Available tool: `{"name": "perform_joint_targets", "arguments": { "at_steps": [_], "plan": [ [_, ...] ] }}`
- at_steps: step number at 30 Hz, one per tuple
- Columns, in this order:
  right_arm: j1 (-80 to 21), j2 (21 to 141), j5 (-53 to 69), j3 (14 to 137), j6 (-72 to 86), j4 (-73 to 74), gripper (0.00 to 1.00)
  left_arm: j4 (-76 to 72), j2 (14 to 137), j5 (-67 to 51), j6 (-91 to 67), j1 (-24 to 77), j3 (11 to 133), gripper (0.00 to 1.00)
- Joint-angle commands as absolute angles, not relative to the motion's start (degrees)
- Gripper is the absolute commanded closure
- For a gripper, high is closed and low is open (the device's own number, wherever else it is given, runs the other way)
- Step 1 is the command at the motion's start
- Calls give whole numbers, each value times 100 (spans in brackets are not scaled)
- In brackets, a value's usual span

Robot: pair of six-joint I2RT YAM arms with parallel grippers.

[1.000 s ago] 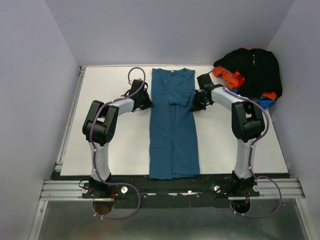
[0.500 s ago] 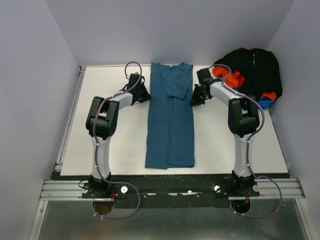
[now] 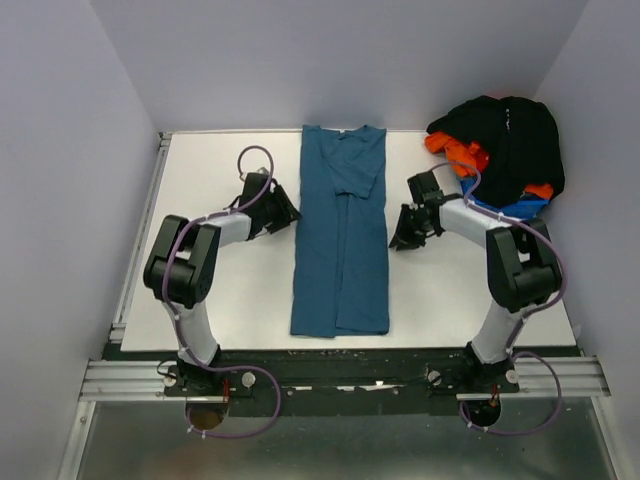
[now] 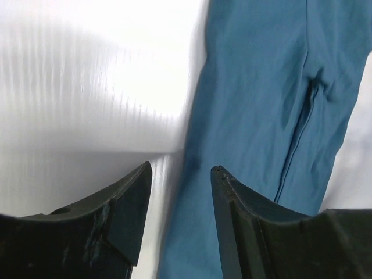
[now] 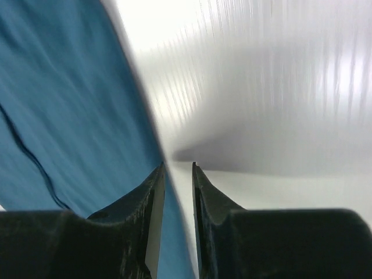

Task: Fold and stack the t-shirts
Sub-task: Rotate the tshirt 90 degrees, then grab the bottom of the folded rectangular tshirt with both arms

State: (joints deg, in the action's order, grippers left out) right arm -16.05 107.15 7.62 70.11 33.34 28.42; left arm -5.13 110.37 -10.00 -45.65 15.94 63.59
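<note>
The open fingers of my left gripper are on both sides of the t-shirt's long edge, which is flat. My left gripper should continue to move along that edge until it gets to the near hem corner.
A teal-blue t-shirt lies flat in the middle of the white table, folded into a long narrow strip with its collar at the far end. My left gripper hovers just off its left edge, open and empty. In the left wrist view the shirt fills the right side and my gripper straddles its edge. My right gripper sits just off the right edge, jaws a little apart, holding nothing. Its wrist view shows the shirt left of the gripper. Black and orange t-shirts are heaped at the far right.
A small blue bin peeks out under the heap of shirts at the back right corner. Grey walls close in the table on the left, far and right sides. A metal rail runs along the near edge by the arm bases.
Both grippers have let go of the teal shirt, opened, and drawn back toward the near side. The shirt had first slid a little toward the far edge and now lies still.
</note>
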Motion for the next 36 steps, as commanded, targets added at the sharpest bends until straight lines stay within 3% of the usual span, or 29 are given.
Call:
{"name": "perform_joint_targets", "arguments": {
  "at_steps": [1,9,19,29,36],
  "plan": [
    [-1933,9854,1063,5620,3313,2400,67,-553,10084,-1116,-4412,1836,4943,39],
    [-2847,8448,1222,3860,3945,2232,67,-511,8571,-1161,-4676,2548,3077,40],
    [-3322,7278,1257,3103,4289,2724,68,-44,7199,-1098,-5185,3199,1961,42],
    [-3542,7006,1318,2856,4298,3295,78,860,6461,-1169,-5308,3454,1582,44],
    [-3551,6531,1397,2971,4114,3823,69,1758,5810,-1186,-5335,3603,1556,44]
  ]
}}
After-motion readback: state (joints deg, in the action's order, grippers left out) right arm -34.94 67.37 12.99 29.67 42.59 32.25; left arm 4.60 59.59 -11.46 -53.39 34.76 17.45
